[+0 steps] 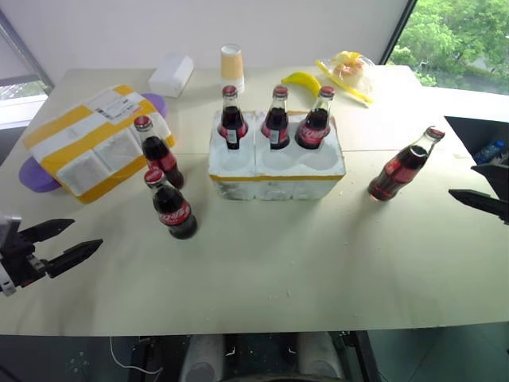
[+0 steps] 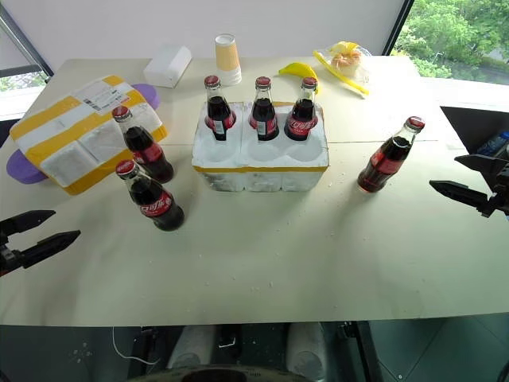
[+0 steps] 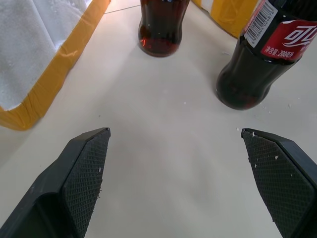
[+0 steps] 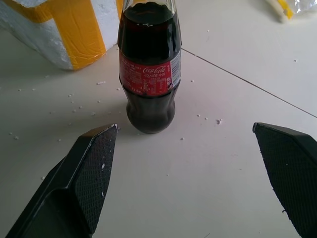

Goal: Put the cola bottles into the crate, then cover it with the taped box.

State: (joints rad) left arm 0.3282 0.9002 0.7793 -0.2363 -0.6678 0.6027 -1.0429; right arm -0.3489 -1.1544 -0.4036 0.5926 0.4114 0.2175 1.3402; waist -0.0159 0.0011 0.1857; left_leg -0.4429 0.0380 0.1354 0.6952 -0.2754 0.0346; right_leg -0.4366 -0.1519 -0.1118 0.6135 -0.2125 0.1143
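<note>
The left gripper's open fingers face the nearest cola bottle across clear table (image 1: 131, 224), so the robot should keep moving them in until they surround the bottle's label (image 1: 176, 214), then close.
The white crate (image 1: 277, 177) with its yellow band stands mid-table. Three cola bottles (image 1: 232, 119) (image 1: 276, 119) (image 1: 314, 121) stand upright in its back wells; the front wells are bare. Two more bottles (image 1: 159, 153) (image 1: 172, 207) stand on the table left of it, and one (image 1: 402, 167) to its right. The taped box (image 1: 91, 139) lies at the back left. My left gripper (image 1: 86, 233) is open near the table's left front, short of the nearest bottle (image 3: 262, 54). At the right edge my right gripper (image 2: 444, 172) hangs open, facing the right-hand bottle (image 4: 149, 74).
A small white box (image 1: 171, 74), a paper cup (image 1: 231, 66), a banana (image 1: 301, 80) and a bag of food (image 1: 350, 70) line the back of the table. A purple plate (image 1: 32, 177) lies under the taped box. Styrofoam crumbs dot the tabletop.
</note>
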